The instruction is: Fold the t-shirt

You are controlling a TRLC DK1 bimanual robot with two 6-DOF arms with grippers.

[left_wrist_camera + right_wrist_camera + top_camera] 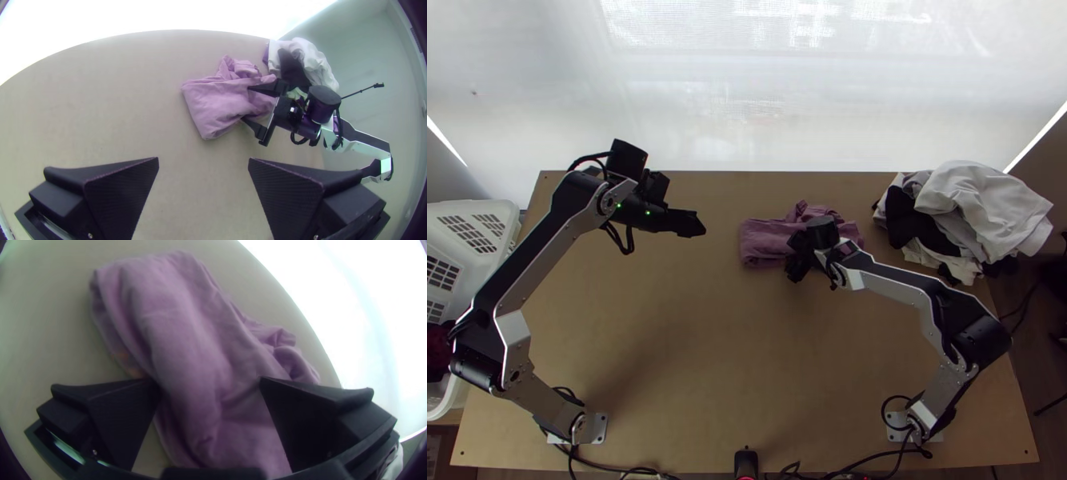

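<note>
My right gripper will have the purple t-shirt (766,242) sagging around it yet staying bundled when I carry the t-shirt, because soft layers (106,309) stack closely in a thick fold.
The purple t-shirt (763,240) lies as a folded, partly bunched bundle toward the table's far side; crumpled cloth sticks out along its far edge. My left gripper (703,226) is held off to the left of it. In the left wrist view the left gripper (203,161) stands open with nothing between its fingers, the shirt (218,102) farther off. My right gripper (797,260) is at the shirt's near side. In the right wrist view the right gripper (208,381) is open, its fingers apart over the shirt (187,329); whether they touch it I cannot tell.
A pile of white, grey and black clothes (979,208) lies at the table's far right corner. A white laundry basket (475,210) with dark cloth in it stands at the left edge. Bare tabletop (731,344) stretches between the two arms.
</note>
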